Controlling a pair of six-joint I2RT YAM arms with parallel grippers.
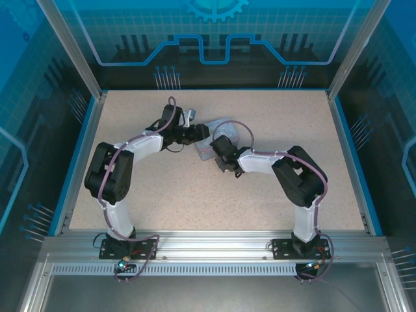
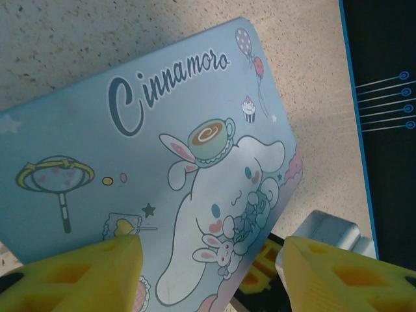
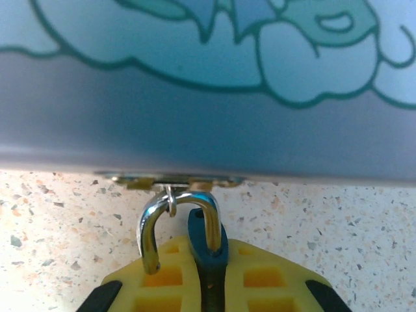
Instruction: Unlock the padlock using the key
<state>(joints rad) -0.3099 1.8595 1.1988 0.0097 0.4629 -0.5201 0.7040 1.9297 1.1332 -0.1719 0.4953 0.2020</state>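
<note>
The padlock's shackle is hooked through the hasp's ring, and my right gripper is holding the padlock head-on. So I should grip the padlock's teal body again from the side and unhook the shackle.
The padlock, small with a teal body, is pinched edge-on between the yellow fingers of my right gripper, which is shut on it. Its metal shackle stands open, the left end free, and hooks through a little ring on the hasp of the pale blue cartoon tin. In the top view the right gripper is at the tin's near side. My left gripper hovers over the tin's lid, open, fingers wide apart with the lid's front edge between them. The key is hidden.
The tin lies mid-table on the speckled beige top. A grey-blue block shows beside the left gripper's right finger. Blue rails and dark walls bound the table.
</note>
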